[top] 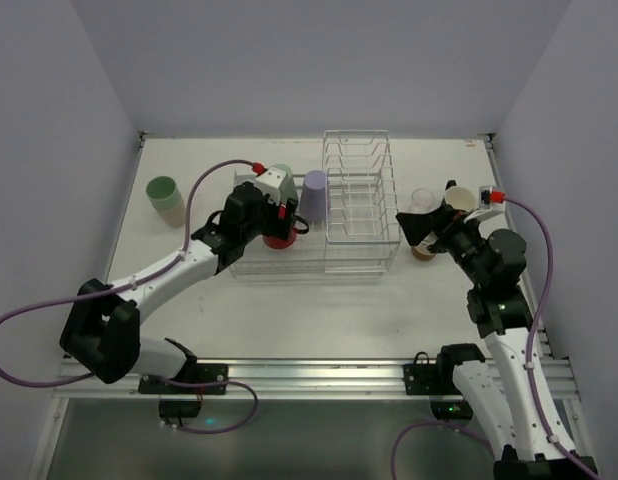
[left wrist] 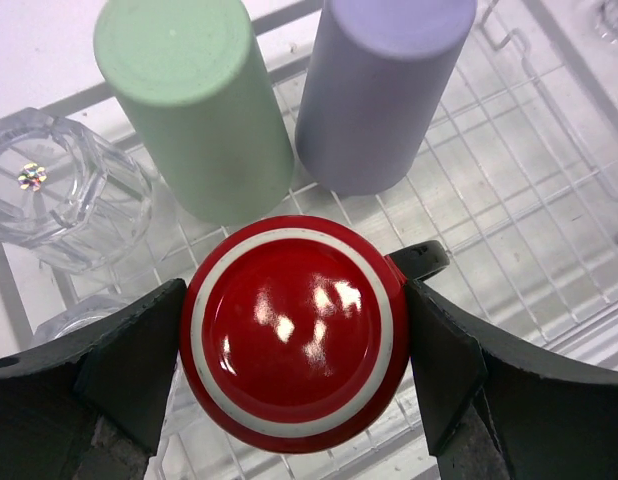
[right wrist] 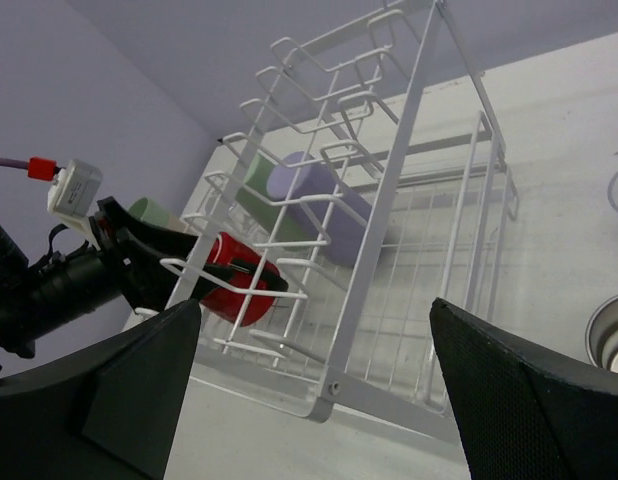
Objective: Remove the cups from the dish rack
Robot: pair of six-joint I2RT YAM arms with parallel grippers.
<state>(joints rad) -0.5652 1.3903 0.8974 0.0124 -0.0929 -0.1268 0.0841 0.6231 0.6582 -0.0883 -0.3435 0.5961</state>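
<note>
The robot's left gripper has hold of the red mug point(left wrist: 294, 332) near its base and leaves the mug's rim free, so the right gripper should go on moving toward that rim point(right wrist: 243, 316) until it closes there.
The white wire dish rack point(top: 359, 205) stands mid-table. My left gripper point(top: 275, 228) is shut on an upside-down red mug point(left wrist: 294, 335), one finger point(left wrist: 124, 365) pressed on each side, over the low basket section. A pale green tumbler point(left wrist: 194, 100), a lavender tumbler point(left wrist: 384, 90) and a clear glass point(left wrist: 59, 190) stand upside down in the basket just beyond it. My right gripper point(top: 421, 228) is open and empty, right of the rack. In the right wrist view it point(right wrist: 314, 390) faces the rack point(right wrist: 389, 200), with the red mug point(right wrist: 234, 280) seen through the wires.
A pale green cup point(top: 164, 192) stands on the table at far left. A clear glass point(top: 422, 200), a beige cup point(top: 459, 198) and a small tan cup point(top: 423, 251) stand right of the rack, close around my right gripper. White walls enclose the table.
</note>
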